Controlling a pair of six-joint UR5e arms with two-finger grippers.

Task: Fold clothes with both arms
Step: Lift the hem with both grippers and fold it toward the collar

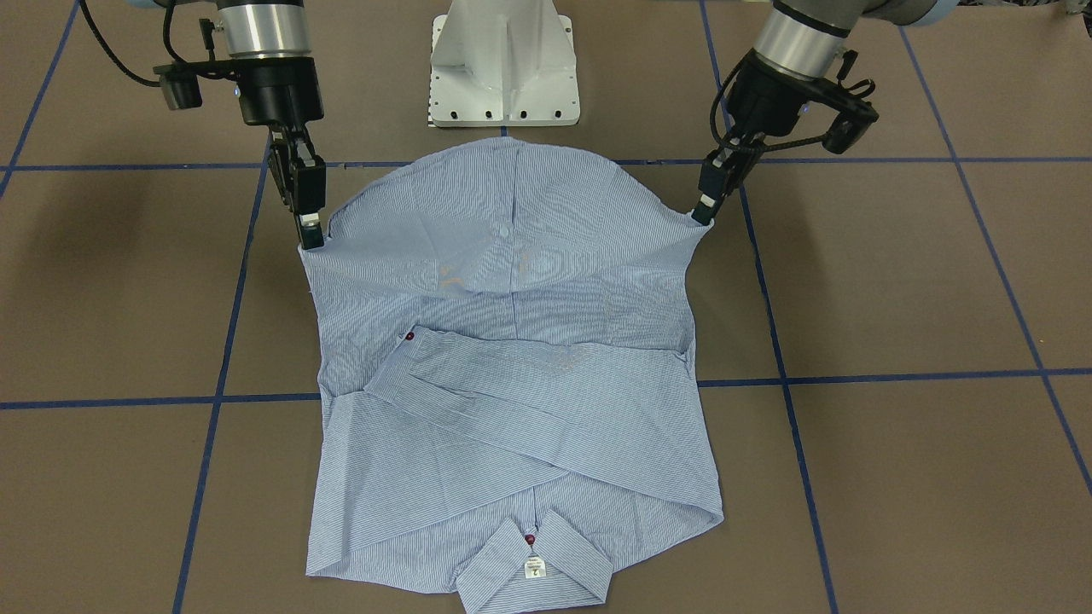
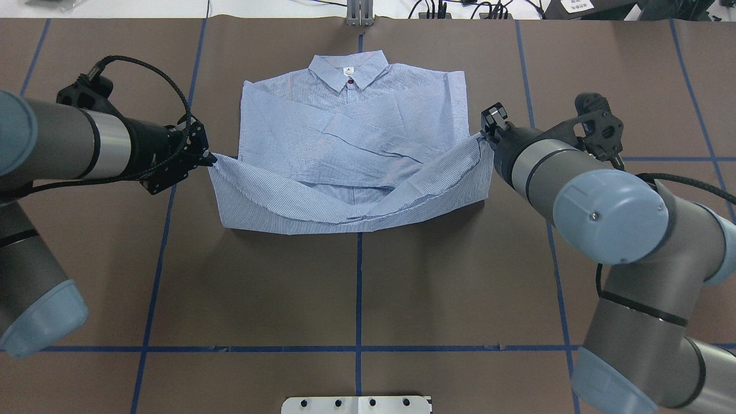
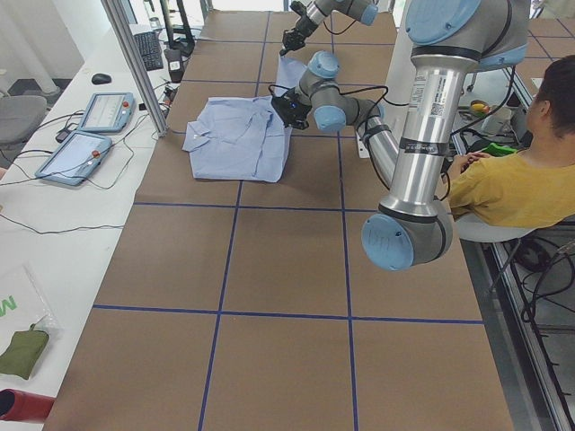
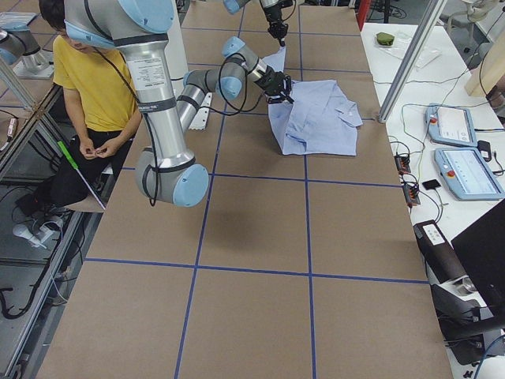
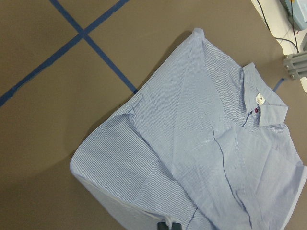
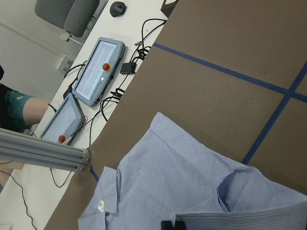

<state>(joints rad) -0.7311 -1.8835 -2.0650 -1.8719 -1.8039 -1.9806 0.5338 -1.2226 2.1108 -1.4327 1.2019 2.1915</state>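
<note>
The raised hem [image 1: 512,150] is stretched between both grippers, and the sleeves are folded across the chest. My right gripper should keep going to the shoulder [image 1: 328,558] beside the collar and let go there.
The light blue striped shirt [image 2: 345,138] lies face up on the brown table, its collar [image 2: 348,72] on the far side from the robot and its sleeves folded across the chest. The hem end is raised off the table and stretched between both grippers. My left gripper [image 2: 210,156] is shut on one hem corner, on the right of the front-facing view [image 1: 704,213]. My right gripper [image 2: 486,135] is shut on the other corner [image 1: 311,234]. Each wrist view looks down over the shirt [image 5: 201,143] [image 6: 168,187], with dark fingertips [image 5: 169,225] only just showing at the bottom edge.
The white pedestal base [image 1: 503,68] stands well behind the lifted hem. Blue tape lines [image 2: 359,287] cross the brown table. A seated person in yellow [image 3: 521,180] is beside the robot. Two control tablets [image 4: 458,150] and an aluminium post [image 3: 135,63] stand past the table's far edge.
</note>
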